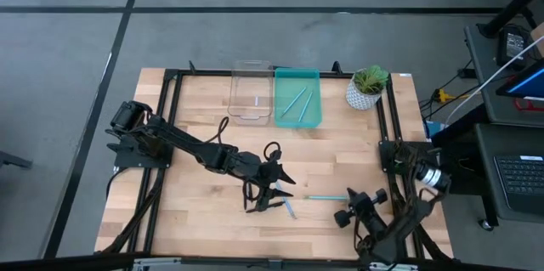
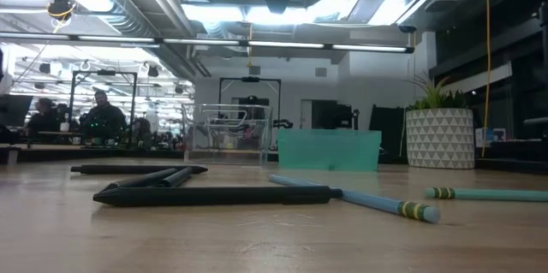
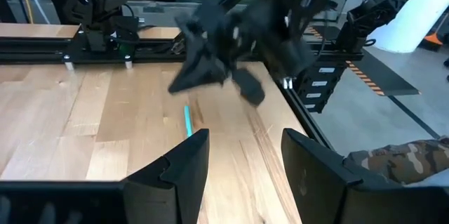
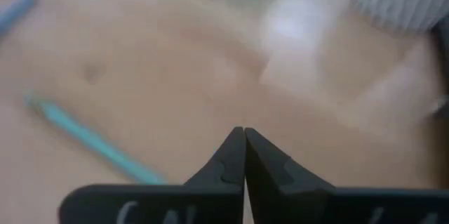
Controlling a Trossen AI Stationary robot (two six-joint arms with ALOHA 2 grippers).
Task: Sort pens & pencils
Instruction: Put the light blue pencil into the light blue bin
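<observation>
The robot's right gripper is closed and empty beyond the end of the loose teal pencil [image 1: 342, 198], so it should swing outward and bring the pencil toward the teal tray [image 1: 297, 98].
Black pens [image 2: 214, 194] lie flat on the wooden table [image 1: 195, 211] near its front middle [image 1: 262, 207], with light teal pencils [image 2: 360, 198] [image 1: 323, 196] beside them. Two more teal pencils lie in the teal tray [image 1: 297, 97] at the far edge. My left gripper [image 3: 245, 161] hovers open above the pens [image 1: 285, 184], nothing between its fingers. My right gripper [image 4: 244, 147] is shut and empty, just right of the loose teal pencil [image 4: 91, 140] and off the table [image 1: 353, 196].
A clear tray [image 1: 251, 93] stands left of the teal tray. A potted plant [image 1: 367, 88] stands at the far right corner. Black frame rails [image 1: 391, 127] run along the table's sides. Bare wood lies between the trays and the pens.
</observation>
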